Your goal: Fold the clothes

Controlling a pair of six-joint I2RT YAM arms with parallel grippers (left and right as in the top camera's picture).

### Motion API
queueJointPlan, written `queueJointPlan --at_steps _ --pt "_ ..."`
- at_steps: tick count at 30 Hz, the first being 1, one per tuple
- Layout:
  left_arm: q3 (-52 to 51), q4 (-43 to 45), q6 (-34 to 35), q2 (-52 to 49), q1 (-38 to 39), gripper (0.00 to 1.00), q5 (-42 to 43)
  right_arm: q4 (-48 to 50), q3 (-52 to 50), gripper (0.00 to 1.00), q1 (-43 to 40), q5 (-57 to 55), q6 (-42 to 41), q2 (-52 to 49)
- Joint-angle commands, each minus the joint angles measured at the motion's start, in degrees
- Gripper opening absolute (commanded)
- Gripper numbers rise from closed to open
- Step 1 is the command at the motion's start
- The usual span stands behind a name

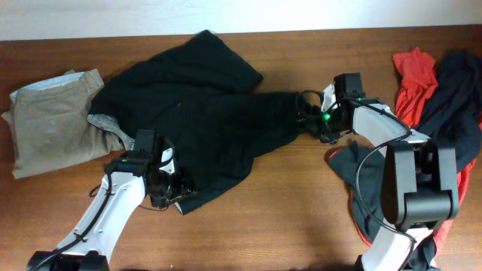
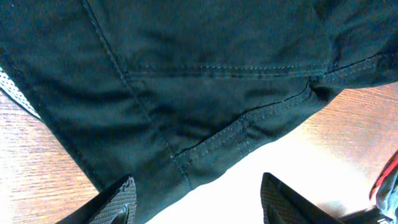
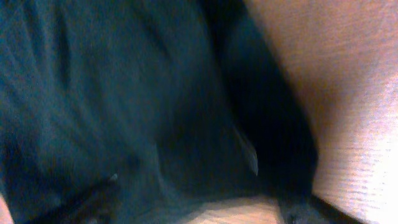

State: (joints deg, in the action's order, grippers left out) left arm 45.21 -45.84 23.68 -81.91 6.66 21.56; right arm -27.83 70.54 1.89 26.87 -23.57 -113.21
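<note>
The black trousers' front edge [image 1: 251, 167] is bent and slants toward my right gripper. My left gripper should grab the trousers' near corner [image 1: 185, 208] and pull the front edge straight before I fold the trousers.
Black trousers [image 1: 203, 98] lie spread and crumpled across the middle of the table. My left gripper [image 1: 175, 192] is at their lower front edge. In the left wrist view its jaws [image 2: 198, 200] are open, with the stitched hem of the trousers [image 2: 205, 93] just ahead and partly between them. My right gripper [image 1: 307, 114] is at the right end of the trousers. The right wrist view is blurred: the fingers [image 3: 196, 208] stand wide apart over the dark cloth [image 3: 124, 93] and grip nothing.
Folded khaki trousers [image 1: 53, 120] lie at the far left. A red garment [image 1: 414, 71] and a dark one [image 1: 459, 83] are piled at the right edge. Another dark garment [image 1: 348, 162] lies under the right arm. Bare wood [image 1: 286, 211] runs along the front.
</note>
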Motion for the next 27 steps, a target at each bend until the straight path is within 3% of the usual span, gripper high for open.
queueJointPlan --at_steps 1,2,6,9,12,16,22,24,25,27 --pt "-0.31 -0.48 0.72 0.17 0.13 0.63 -0.33 4.33 -0.59 0.11 0.20 -0.70 -2.45 -2.36" --pt "-0.31 -0.96 0.72 0.17 0.13 0.63 0.17 3.10 -0.57 0.04 -0.66 -2.03 -2.47 -2.34" --pt "-0.31 -4.39 0.72 0.17 0.13 0.57 0.31 -13.88 -0.57 0.04 -12.59 -20.44 -3.52 -0.26" --pt "-0.31 -4.00 0.74 0.17 1.86 0.57 5.88 -18.36 -0.57 0.04 -21.92 -17.49 2.29 2.86" --pt "-0.31 -2.97 2.01 0.17 6.78 0.78 7.06 -21.05 -0.57 0.04 -19.58 -16.98 5.35 3.41" --pt "-0.35 5.62 14.29 -0.33 18.10 0.65 8.00 -21.46 -0.57 0.04 -15.74 -17.00 5.35 3.43" --pt "-0.35 13.75 22.01 -10.99 27.78 0.57 11.08 -21.90 -0.55 0.04 -15.78 -17.00 5.81 3.43" --pt "-0.35 13.68 22.12 -12.26 28.57 0.52 11.08 -21.90 -0.55 0.04 -15.78 -17.00 5.84 3.43" --pt "-0.35 13.73 21.94 -12.26 28.11 0.04 9.62 -21.92 -0.55 0.04 -15.78 -17.00 6.25 3.43" --pt "-0.17 12.09 16.55 -12.13 22.99 0.00 5.25 -22.29 -0.44 0.04 -15.78 -16.98 7.43 3.43"
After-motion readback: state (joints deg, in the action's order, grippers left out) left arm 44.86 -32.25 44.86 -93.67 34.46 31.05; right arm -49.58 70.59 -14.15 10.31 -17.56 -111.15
